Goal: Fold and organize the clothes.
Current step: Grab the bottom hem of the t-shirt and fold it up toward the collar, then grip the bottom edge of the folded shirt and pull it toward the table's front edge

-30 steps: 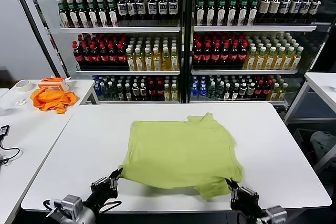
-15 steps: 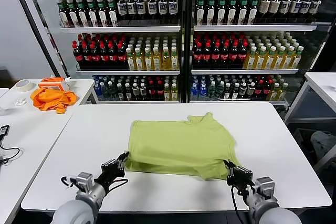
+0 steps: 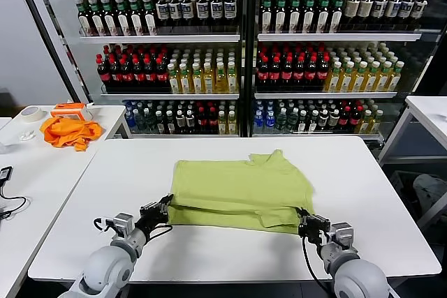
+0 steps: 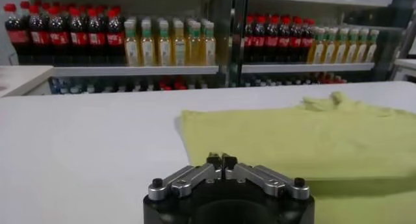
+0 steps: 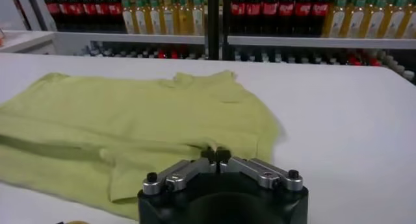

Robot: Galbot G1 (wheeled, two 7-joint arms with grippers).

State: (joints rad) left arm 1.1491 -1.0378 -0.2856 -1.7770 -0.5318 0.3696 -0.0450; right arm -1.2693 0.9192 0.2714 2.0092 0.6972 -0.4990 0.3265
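Note:
The T-shirt's corner [image 3: 288, 220] at my right gripper is pulled in and creased. My right gripper should pull the corner toward the table's near edge [image 3: 293, 277] before it folds any further.
The lime yellow-green T-shirt [image 3: 241, 186] [image 4: 292, 141] [image 5: 117, 121] lies on the white table [image 3: 126, 172], its near part doubled back over the rest, a sleeve sticking up at the far edge. No print shows. My left gripper [image 3: 166, 204] [image 4: 221, 159] sits low at the shirt's near left corner, pads almost touching, pinching the fabric edge. At the near right corner my right gripper [image 3: 302, 217] [image 5: 215, 155] is likewise shut on a bit of cloth.
A bright orange cloth [image 3: 68, 132] and a tape roll [image 3: 30, 114] lie on the side table at the left. Drink shelves [image 3: 237, 54] stand behind the table. Another white table [image 3: 429, 113] is at the right.
Both grippers have moved away from me over the table, carrying the shirt's near hem forward over the rest. The near fold line now runs straight between them.

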